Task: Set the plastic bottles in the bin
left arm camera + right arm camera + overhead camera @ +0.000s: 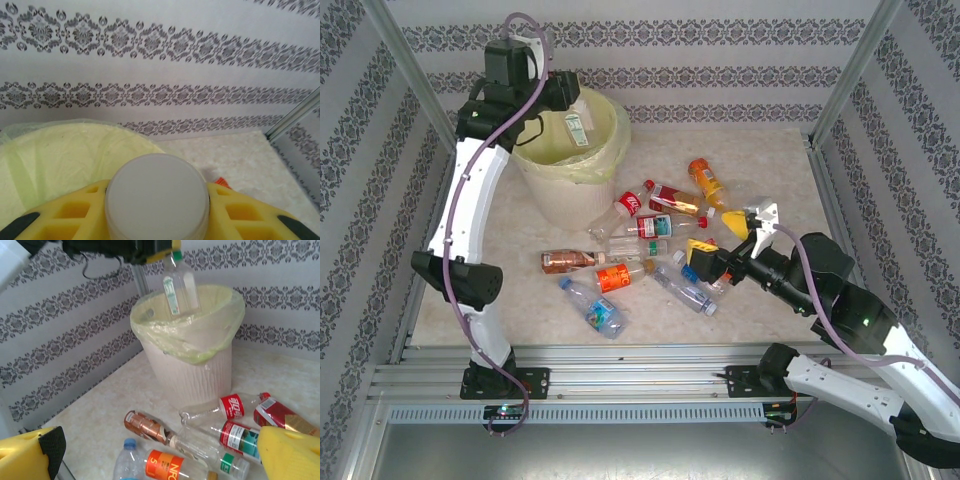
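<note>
My left gripper should keep lowering the held bottle (181,292), which hangs bottom-down over the bin's opening (214,302), until it is deep inside, and then let it go.
The cream bin (565,185) with its pale yellow liner (65,160) stands at the back left. My left gripper (572,100) hangs over its mouth, shut on a clear bottle (577,125) with a green label. That bottle's round cap (156,197) sits between the yellow fingers (240,215). In the right wrist view the held bottle (177,290) hangs upright above the bin (195,365). Several bottles lie on the table: a brown one (570,261), an orange-labelled one (620,275), a red-labelled one (632,205). My right gripper (718,237) hovers open over the pile's right side, holding nothing.
More bottles lie apart from the pile: an orange juice bottle (706,180) at the back right and a blue-capped one (592,305) near the front rail. Patterned walls and metal frame posts (845,75) enclose the table. In front of the bin lie the brown bottle (147,426) and the red-labelled bottle (235,406).
</note>
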Available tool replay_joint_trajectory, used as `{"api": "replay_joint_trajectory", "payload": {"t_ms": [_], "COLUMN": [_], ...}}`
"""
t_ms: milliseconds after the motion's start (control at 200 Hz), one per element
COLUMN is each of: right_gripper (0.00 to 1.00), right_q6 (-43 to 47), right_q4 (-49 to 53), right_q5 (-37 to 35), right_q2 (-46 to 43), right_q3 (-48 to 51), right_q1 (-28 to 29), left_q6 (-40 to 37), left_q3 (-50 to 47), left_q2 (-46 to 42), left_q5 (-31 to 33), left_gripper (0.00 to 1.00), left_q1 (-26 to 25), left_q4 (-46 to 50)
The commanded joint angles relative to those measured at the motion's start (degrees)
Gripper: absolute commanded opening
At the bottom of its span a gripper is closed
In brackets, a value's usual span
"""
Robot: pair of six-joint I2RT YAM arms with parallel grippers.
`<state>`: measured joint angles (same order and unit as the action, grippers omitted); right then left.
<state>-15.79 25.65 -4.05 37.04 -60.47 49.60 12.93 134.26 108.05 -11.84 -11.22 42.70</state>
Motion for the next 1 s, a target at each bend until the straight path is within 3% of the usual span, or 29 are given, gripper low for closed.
{"api": "replay_joint_trajectory", "payload": {"t_ms": [0, 480, 994], "right_gripper": [0.98, 0.98, 0.98], "right_q6": [1.90, 1.25, 0.06], "right_q4": [-2.56, -0.01, 3.70], "right_q5": [0.13, 0.06, -0.98], "right_q2": [-0.28, 0.22, -0.38], "right_q3": [0.06, -0.23, 0.14], "right_q1": [-0.38, -0.39, -0.39], "left_q6": [-4.67, -8.15, -5.77], "left_q3": [-0.14, -1.05, -0.99], "left_q2": [0.88, 8.75, 16.10], "left_q5": [1.24, -0.03, -3.47], "left_gripper": [0.32, 0.31, 0.37], "left_q1": [0.46, 0.50, 0.46], "left_q4": [0.31, 5.63, 8.66]}}
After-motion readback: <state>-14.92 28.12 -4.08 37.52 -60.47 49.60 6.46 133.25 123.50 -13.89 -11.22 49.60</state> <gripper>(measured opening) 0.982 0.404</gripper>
